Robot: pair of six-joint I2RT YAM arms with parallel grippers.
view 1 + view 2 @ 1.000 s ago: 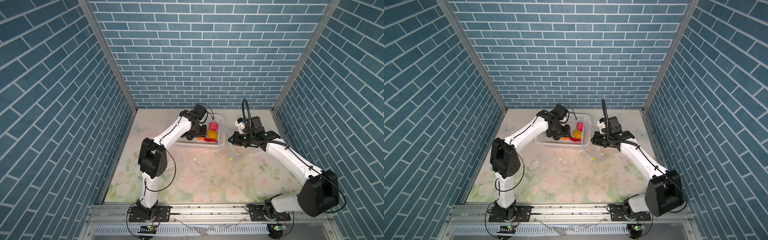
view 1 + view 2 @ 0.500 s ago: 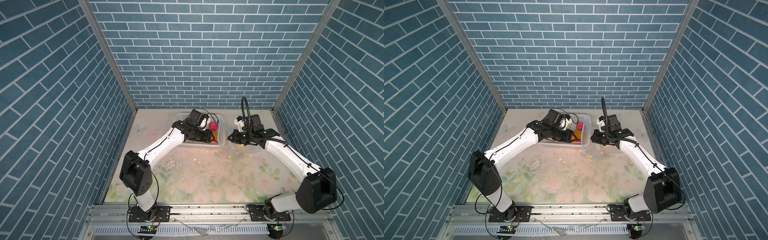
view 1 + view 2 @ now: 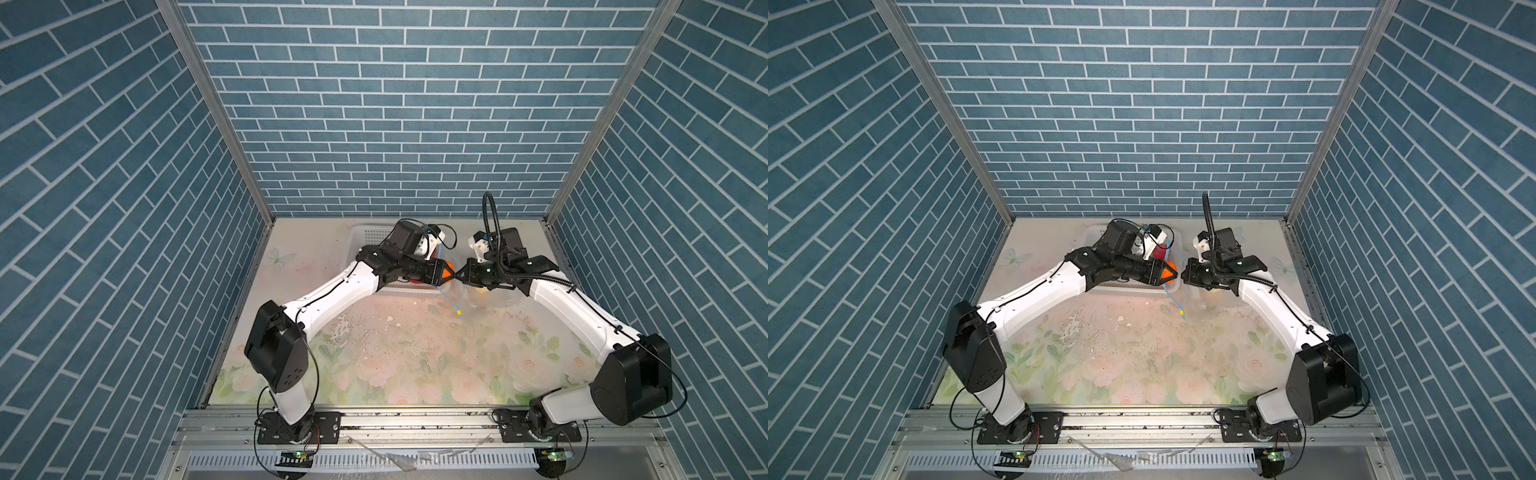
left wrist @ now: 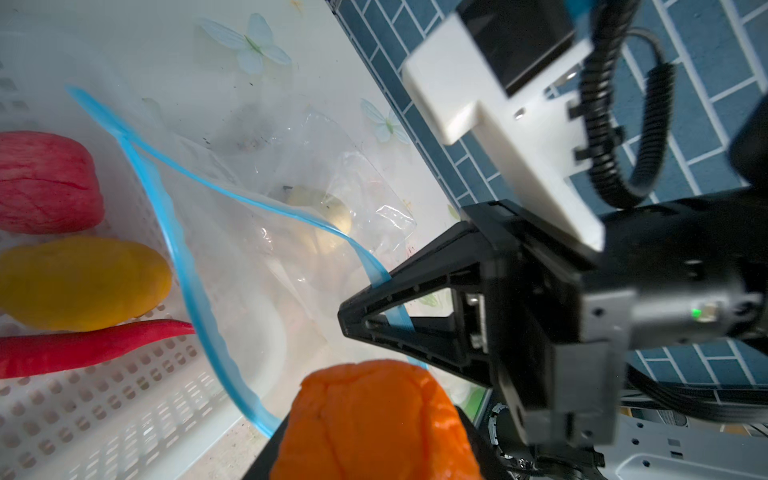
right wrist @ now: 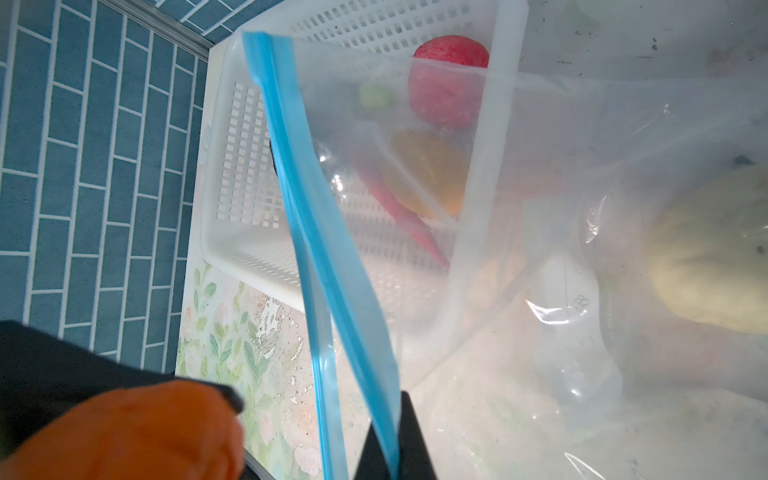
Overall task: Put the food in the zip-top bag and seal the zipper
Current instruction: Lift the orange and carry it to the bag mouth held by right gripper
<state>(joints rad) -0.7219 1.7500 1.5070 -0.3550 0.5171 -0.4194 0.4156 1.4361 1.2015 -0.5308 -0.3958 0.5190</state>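
Note:
The light-blue zipper (image 4: pixel 185 278) is wide open in front of the orange piece. My left gripper should keep going into the bag's opening (image 4: pixel 276 316) and let go of the orange piece inside.
My left gripper (image 3: pixel 445 274) is shut on an orange piece of food (image 4: pixel 374 424), held just beside the open mouth of the zip-top bag (image 4: pixel 332 174). The right gripper (image 3: pixel 460 275) is shut on the light-blue zipper (image 5: pixel 316 232), lifting one lip so the mouth gapes. A cream piece (image 5: pixel 715 249) lies inside the bag. The zipper's yellow tab (image 3: pixel 459 312) hangs near the table. In the white basket (image 4: pixel 124 415) lie a pink piece (image 4: pixel 45 183), a yellow-orange piece (image 4: pixel 79 282) and a red chilli (image 4: pixel 83 349).
The basket (image 3: pixel 365 232) stands at the back of the floral table, directly left of the bag and under my left forearm. Both gripper tips nearly touch above the basket's right rim. Blue brick walls close in the back and both sides.
My left arm has lifted out of the basket and swung right with the orange piece, up to the bag's mouth. The right gripper has kept its hold on the zipper, barely shifting.

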